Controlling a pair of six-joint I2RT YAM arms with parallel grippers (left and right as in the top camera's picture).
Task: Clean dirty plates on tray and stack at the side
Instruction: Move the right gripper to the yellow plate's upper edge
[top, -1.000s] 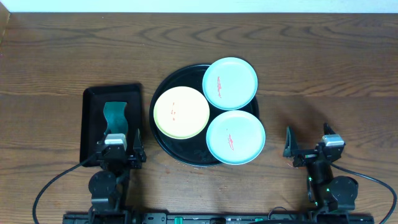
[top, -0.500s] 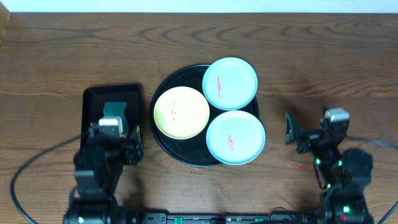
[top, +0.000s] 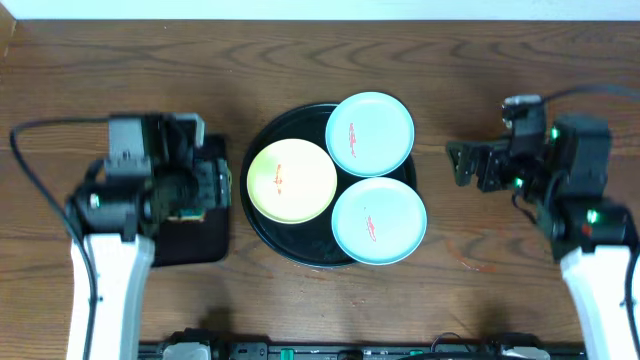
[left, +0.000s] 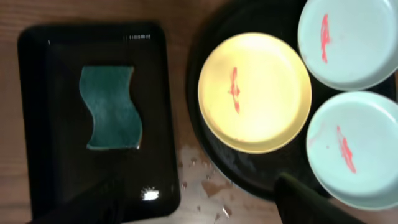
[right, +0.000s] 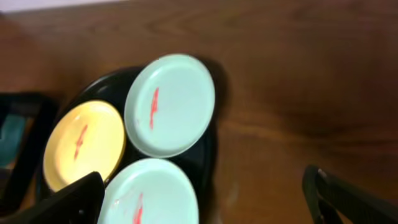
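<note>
I can see a black gap (top: 346, 181) between the yellow plate's rim (top: 335, 181) and the aqua plates. My right gripper should keep going toward that gap and close on the yellow plate's rim.
The round black tray (top: 300, 243) holds three plates, each with a red smear. They are a pale yellow one (top: 291, 181) at the left, an aqua one (top: 370, 134) at the far right overhanging the rim, and an aqua one (top: 379, 220) at the near right. My left gripper (top: 215, 187) is open and empty over the gap left of the tray. In the left wrist view (left: 199, 208) the yellow plate (left: 255, 92) lies ahead of it. My right gripper (top: 462, 165) is open and empty over bare table right of the tray. It also shows in the right wrist view (right: 205, 199), with an aqua plate (right: 170, 104) ahead.
A rectangular black tray (left: 37, 124) holding a green sponge (left: 113, 107) lies left of the round tray, partly under my left arm. Water drops and crumbs (left: 205, 186) lie on the wood between the two trays. The wooden table extends around the trays.
Both arms have lifted from the table's front edge and moved toward the far side. The left is now over the rectangular tray, the right beside the round tray. The plates have not moved.
</note>
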